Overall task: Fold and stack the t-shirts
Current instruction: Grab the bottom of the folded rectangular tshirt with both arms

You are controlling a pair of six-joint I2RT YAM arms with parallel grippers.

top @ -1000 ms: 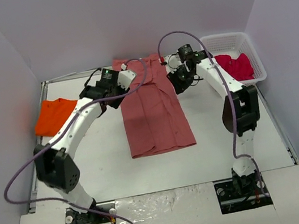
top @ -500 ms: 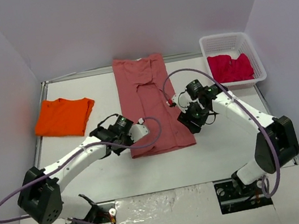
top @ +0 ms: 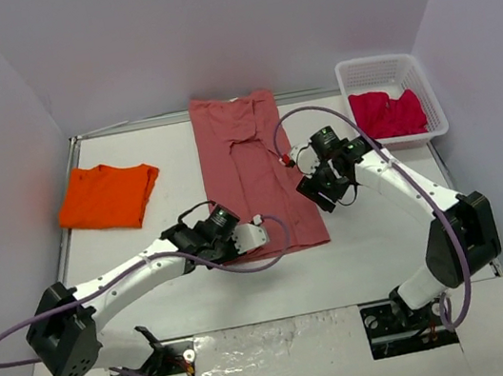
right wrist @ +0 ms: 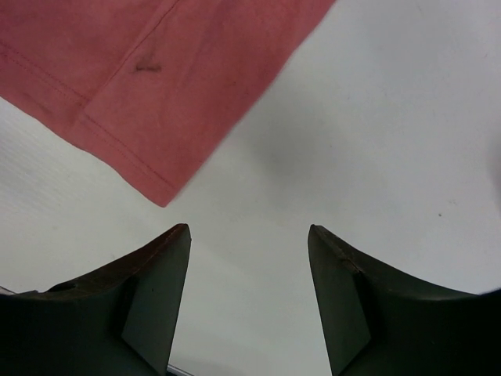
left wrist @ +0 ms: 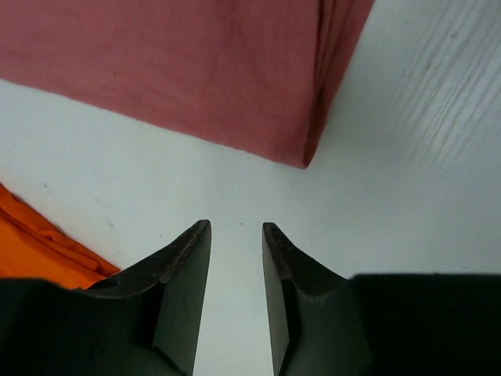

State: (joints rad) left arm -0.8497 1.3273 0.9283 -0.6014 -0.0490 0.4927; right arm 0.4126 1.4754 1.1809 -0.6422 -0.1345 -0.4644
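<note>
The brick-red t-shirt (top: 252, 171) will fold over with its layers staying together when I carry the hem, because layered edges meet at the near hem corner (left wrist: 306, 159).
The large brick-red t-shirt (top: 254, 173) lies flat in a long lengthwise fold at the table's middle. My left gripper (top: 244, 238) hovers at its near hem, open by a narrow gap and empty. In the left wrist view (left wrist: 236, 235) a shirt corner (left wrist: 301, 153) lies just ahead of its fingertips. My right gripper (top: 316, 193) is partly open and empty beside the shirt's near right edge. In the right wrist view (right wrist: 249, 235) the hem corner (right wrist: 149, 176) lies ahead to the left. The orange t-shirt (top: 108, 195) lies folded at the far left. The crimson-pink t-shirt (top: 388, 113) sits in the basket.
A white mesh basket (top: 416, 83) stands at the back right corner. Purple cables loop from both arms, one trailing over the shirt's near hem. Grey walls close in the table on three sides. An orange cloth edge (left wrist: 35, 247) shows in the left wrist view.
Both arms have drawn back from the shirt's far end to its near end. In the last half second the left gripper slid right along the near hem and the right gripper shifted slightly farther away.
</note>
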